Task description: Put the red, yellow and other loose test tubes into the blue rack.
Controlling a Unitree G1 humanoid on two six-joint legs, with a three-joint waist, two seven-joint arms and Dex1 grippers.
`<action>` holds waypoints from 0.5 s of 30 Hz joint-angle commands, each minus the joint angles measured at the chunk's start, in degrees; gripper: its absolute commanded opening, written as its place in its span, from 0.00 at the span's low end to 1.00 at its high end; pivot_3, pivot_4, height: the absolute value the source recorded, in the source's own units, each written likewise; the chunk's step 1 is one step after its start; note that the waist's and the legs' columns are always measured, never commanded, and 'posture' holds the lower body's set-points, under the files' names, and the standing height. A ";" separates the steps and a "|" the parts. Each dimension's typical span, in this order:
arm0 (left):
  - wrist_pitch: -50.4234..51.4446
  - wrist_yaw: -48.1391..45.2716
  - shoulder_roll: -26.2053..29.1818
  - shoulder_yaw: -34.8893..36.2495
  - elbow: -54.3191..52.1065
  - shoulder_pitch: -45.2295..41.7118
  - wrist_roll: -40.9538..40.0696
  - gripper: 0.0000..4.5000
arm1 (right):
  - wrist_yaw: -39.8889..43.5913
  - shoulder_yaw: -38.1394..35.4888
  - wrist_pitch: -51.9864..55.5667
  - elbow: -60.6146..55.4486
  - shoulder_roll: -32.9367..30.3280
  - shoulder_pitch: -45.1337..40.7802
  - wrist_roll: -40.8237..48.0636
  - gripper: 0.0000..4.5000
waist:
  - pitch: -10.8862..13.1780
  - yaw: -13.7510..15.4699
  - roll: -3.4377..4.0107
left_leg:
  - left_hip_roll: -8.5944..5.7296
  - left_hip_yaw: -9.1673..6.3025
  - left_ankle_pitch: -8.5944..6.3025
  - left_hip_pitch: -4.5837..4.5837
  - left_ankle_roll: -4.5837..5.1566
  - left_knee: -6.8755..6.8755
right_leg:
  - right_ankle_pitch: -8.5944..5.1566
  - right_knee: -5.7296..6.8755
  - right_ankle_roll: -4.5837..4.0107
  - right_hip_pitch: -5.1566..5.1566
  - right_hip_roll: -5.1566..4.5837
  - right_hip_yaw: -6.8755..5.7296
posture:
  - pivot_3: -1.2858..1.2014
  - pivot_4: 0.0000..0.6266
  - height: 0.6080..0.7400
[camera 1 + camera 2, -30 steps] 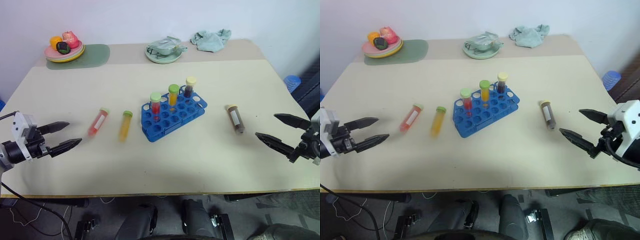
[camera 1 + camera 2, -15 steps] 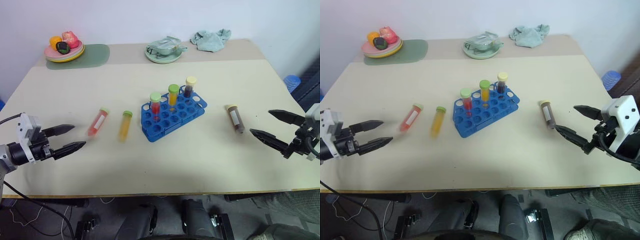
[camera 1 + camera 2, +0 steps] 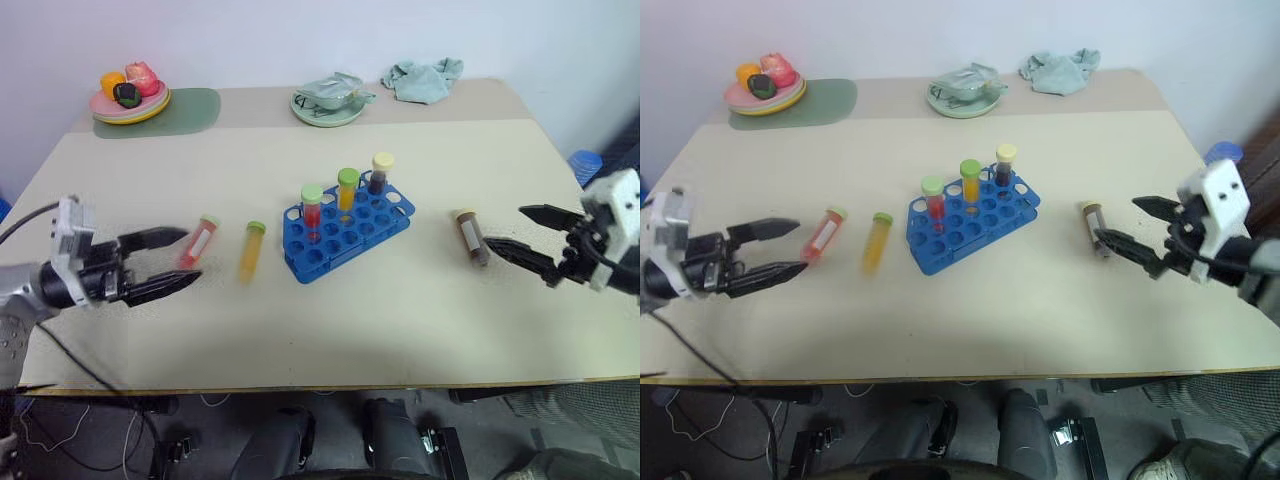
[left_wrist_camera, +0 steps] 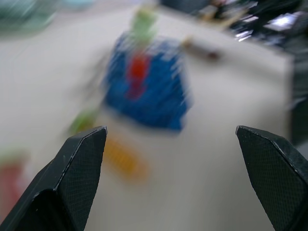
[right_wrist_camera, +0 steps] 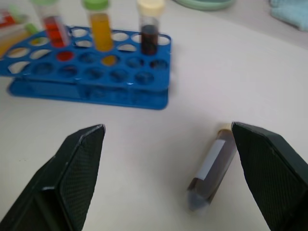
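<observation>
I should keep moving in and close my right gripper below the cap [image 3: 467,225], with the brown tube [image 3: 471,238] clear of the rack, its cap ahead of my open fingers.
A red tube [image 3: 198,243] and a yellow tube [image 3: 250,250], both green-capped, lie side by side left of the blue rack [image 3: 330,255]. Three capped tubes stand upright in the rack's back row. A dark brown tube [image 3: 471,238] with a cream cap lies to the right of the rack. My left gripper [image 3: 190,256] is open, pointing right, its tips just beside the red tube. My right gripper [image 3: 505,227] is open, its tips close to the brown tube's right side. In the right wrist view the brown tube [image 5: 214,166] lies between the open fingers [image 5: 77,159], apart from them.
At the table's back left a plate of fruit [image 3: 130,100] rests on a green mat [image 3: 190,108]. A pale green plate [image 3: 328,105] and a teal cloth [image 3: 422,78] lie at the back. A blue object [image 3: 583,165] sits beyond the table's right edge.
My left gripper has swung right and risen a little, reaching the red tube's side. My right gripper has moved in toward the brown tube. Both stay open; no tube has moved.
</observation>
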 commanded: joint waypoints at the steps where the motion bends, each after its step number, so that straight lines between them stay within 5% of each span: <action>1: 0.74 -1.28 -1.37 -4.76 -3.59 -3.71 -1.02 0.98 | -0.22 6.56 6.31 6.07 -3.08 -7.60 -0.85 0.96 | 0.00 -0.08 0.00 | 0.00 0.00 0.01 -0.01 -0.01 -0.02 | 0.00 0.00 0.00 -0.02 0.00 0.00 | 0.52 0.24 1.00; 15: -2.90 2.46 -12.26 -20.35 -5.10 -11.95 7.86 0.98 | 3.10 31.23 9.81 39.60 1.97 -37.52 -17.26 0.96 | 0.04 -0.12 -0.04 | 0.00 0.08 0.01 -0.08 0.00 0.01 | 0.01 -0.08 0.01 -0.06 0.01 0.02 | 0.52 0.24 1.00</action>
